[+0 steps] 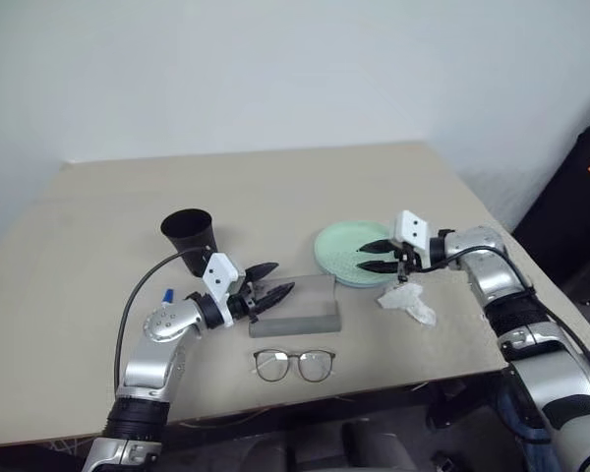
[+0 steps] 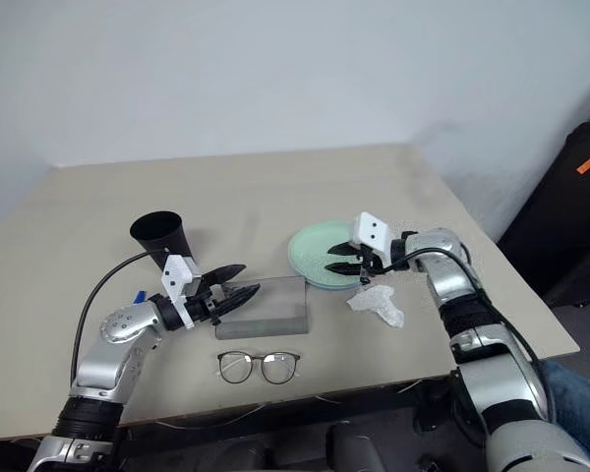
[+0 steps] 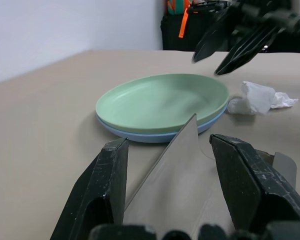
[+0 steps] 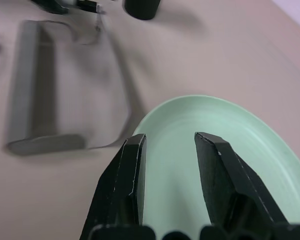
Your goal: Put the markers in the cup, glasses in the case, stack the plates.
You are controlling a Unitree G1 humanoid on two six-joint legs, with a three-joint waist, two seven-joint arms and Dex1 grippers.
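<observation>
The glasses (image 1: 294, 365) will stay folded and fit lengthwise inside the grey case when the robot lowers them, because the glasses' arms are tucked behind the lenses (image 1: 316, 367).
The mint green plate (image 1: 346, 246) lies stacked on the light blue plate (image 3: 140, 136) at the table's right middle. My right gripper (image 1: 366, 258) hovers open just over the green plate's near rim, with nothing in it. The grey case (image 1: 295, 313) lies in front of me with its grey lid (image 3: 182, 165) raised. My left gripper (image 1: 281, 278) is open at the case's left end, its fingers either side of the lid's edge. The glasses (image 1: 295, 365) lie near the front edge. The black cup (image 1: 189, 234) stands upright behind my left arm. A marker's blue cap (image 1: 167, 294) peeks out beside that arm.
A crumpled white tissue (image 1: 409, 303) lies just in front of the plates, under my right wrist. A black cable (image 1: 138, 295) loops off my left forearm. The table's right edge (image 1: 531, 285) runs close to my right arm, and a black bag stands beyond it.
</observation>
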